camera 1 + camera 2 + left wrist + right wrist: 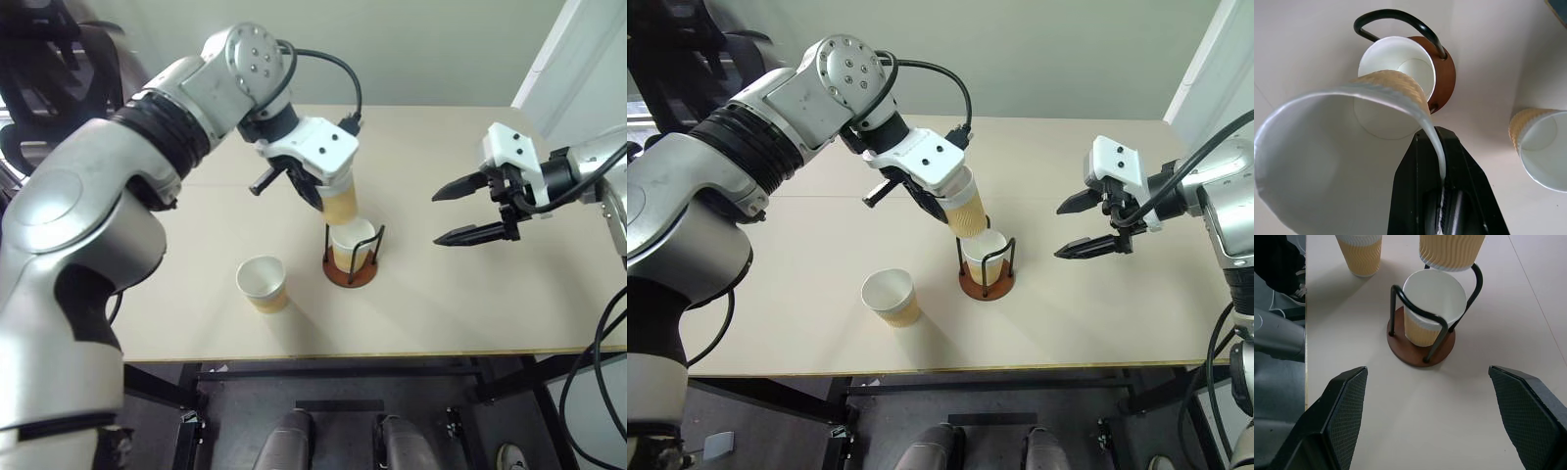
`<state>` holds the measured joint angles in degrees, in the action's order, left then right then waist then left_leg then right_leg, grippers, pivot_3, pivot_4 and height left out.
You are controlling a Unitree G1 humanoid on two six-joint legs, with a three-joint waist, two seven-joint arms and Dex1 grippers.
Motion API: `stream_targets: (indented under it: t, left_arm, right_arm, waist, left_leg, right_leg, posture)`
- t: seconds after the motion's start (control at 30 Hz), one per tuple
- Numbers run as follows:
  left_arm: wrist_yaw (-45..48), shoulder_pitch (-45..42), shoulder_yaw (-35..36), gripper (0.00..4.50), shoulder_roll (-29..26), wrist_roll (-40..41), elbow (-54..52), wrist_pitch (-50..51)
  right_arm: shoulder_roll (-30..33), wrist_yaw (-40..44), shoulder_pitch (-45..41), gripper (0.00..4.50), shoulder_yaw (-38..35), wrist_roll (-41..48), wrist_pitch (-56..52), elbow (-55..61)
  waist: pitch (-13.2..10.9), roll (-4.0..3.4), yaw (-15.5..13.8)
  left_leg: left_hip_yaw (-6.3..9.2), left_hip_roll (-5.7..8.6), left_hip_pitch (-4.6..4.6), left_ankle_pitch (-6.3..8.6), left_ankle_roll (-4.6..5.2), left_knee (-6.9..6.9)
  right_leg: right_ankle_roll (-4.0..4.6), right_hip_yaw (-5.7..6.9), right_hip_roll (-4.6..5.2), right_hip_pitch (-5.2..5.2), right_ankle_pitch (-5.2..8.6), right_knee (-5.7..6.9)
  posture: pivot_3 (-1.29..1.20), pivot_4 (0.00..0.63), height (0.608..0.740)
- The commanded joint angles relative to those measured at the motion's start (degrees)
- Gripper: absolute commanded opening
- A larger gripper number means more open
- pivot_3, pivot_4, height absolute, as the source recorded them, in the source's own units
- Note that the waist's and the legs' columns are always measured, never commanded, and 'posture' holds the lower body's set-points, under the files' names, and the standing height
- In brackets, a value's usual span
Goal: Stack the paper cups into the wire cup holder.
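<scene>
Next, I move the tilted cup with my left gripper toward my right gripper, above the seated cup's opening, before I let go, because the tilted cup's bottom hangs over the seated cup's rim.
The wire cup holder, a reddish-brown disc with black wire loops, stands mid-table with one paper cup upright inside it. My left gripper is shut on the rim wall of a second paper cup. It holds that cup tilted just above the holder, bottom end over the seated cup's mouth. A third paper cup stands upright on the table to the holder's left, nearer the front edge. My right gripper hovers open to the right of the holder, pointing toward it with nothing between its fingers.
The beige table has bare surface around the holder and a front edge close below the loose cup. A black chair stands beyond the table's far left corner. A white wall panel rises at the far right.
</scene>
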<state>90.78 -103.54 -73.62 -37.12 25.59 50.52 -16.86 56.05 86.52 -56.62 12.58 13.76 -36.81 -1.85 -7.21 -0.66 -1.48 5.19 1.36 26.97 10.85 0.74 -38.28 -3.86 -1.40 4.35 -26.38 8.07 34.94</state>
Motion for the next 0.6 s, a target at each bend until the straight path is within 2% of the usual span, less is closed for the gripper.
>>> stream_targets:
  t: [0.03, 0.23, 0.6]
  left_arm:
    - [1.72, -4.25, 1.56, 0.02, 0.39, 1.19, 0.42, -0.69]
    - [1.72, -7.31, 4.06, 0.02, 2.99, 0.37, 3.27, -1.99]
    - [1.72, -3.81, 1.26, 0.02, 2.81, 1.2, 0.06, -0.79]
  right_arm:
    - [1.33, -0.06, -0.32, 4.03, -1.31, 0.31, -0.5, 1.57]
    - [1.73, -0.07, -0.07, 4.03, -1.42, 0.42, -0.69, 1.72]
    - [1.76, -0.44, 0.29, 4.03, -1.59, 0.41, -0.61, 2.4]
  waist:
    - [-0.01, 0.0, -0.06]
    - [-0.02, -0.01, -0.1]
    - [-0.04, -0.12, -0.07]
  left_leg:
    - [0.07, -0.03, 0.03, 0.0, 0.0, -0.03]
    - [0.08, -0.01, 0.06, 0.02, 0.03, 0.0]
    - [0.0, -0.05, -0.01, 0.07, 0.08, 0.01]
  right_leg:
    - [0.0, -0.03, 0.05, 0.0, 0.0, 0.0]
    - [-0.05, -0.04, 0.06, 0.0, 0.03, -0.05]
    - [-0.13, -0.11, 0.05, 0.02, 0.08, -0.04]
  posture:
    - [0.0, 0.15, 0.74]
    - [0.0, 0.15, 0.74]
    - [0.0, 0.15, 0.74]
